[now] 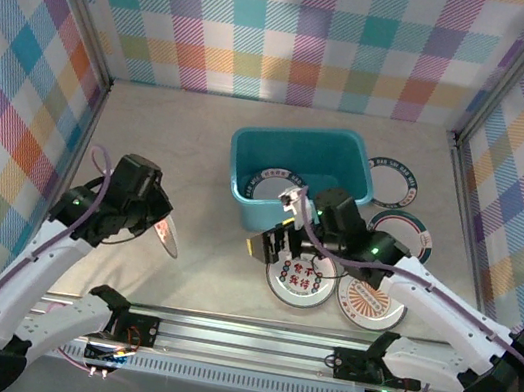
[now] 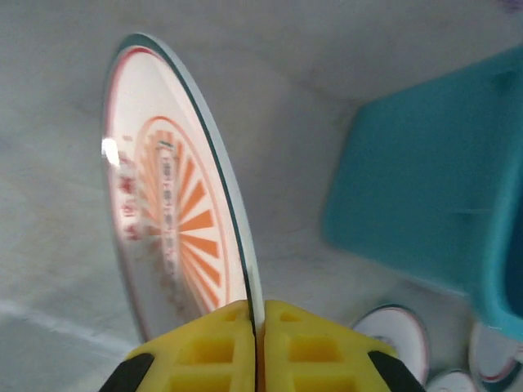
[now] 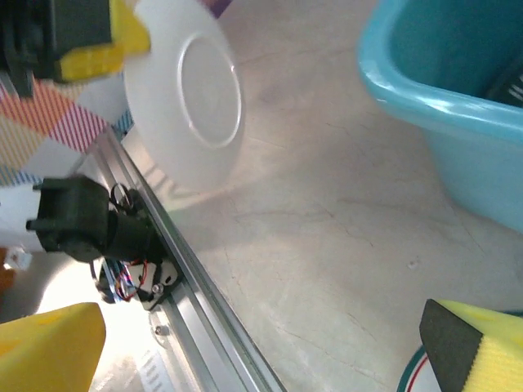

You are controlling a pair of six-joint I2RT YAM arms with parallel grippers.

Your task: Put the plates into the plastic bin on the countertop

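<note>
The held sunburst plate will tip down and stack on top of the other plate when I lower it in, because a plate lies flat inside the bin [image 1: 274, 186].
My left gripper [image 2: 257, 314] is shut on the rim of an orange sunburst plate [image 2: 172, 204], which it holds on edge above the countertop [image 1: 210, 146], left of the teal plastic bin [image 1: 296, 177]. In the right wrist view that plate's white underside [image 3: 188, 90] faces me. My right gripper [image 1: 274, 244] hangs open and empty by the bin's near left corner, its yellow fingers [image 3: 49, 343] spread wide. Right beside it a red-green character plate [image 1: 298, 279] and another sunburst plate [image 1: 365, 301] lie flat. Two green-rimmed plates [image 1: 403, 231] lie right of the bin, and one plate [image 1: 279, 184] lies inside.
Plaid walls [image 1: 291, 29] close in the back and both sides. A metal rail [image 1: 247, 341] with the arm bases runs along the near edge. The bin's wall [image 3: 449, 90] rises close to the right gripper. Bare countertop stretches between the two arms.
</note>
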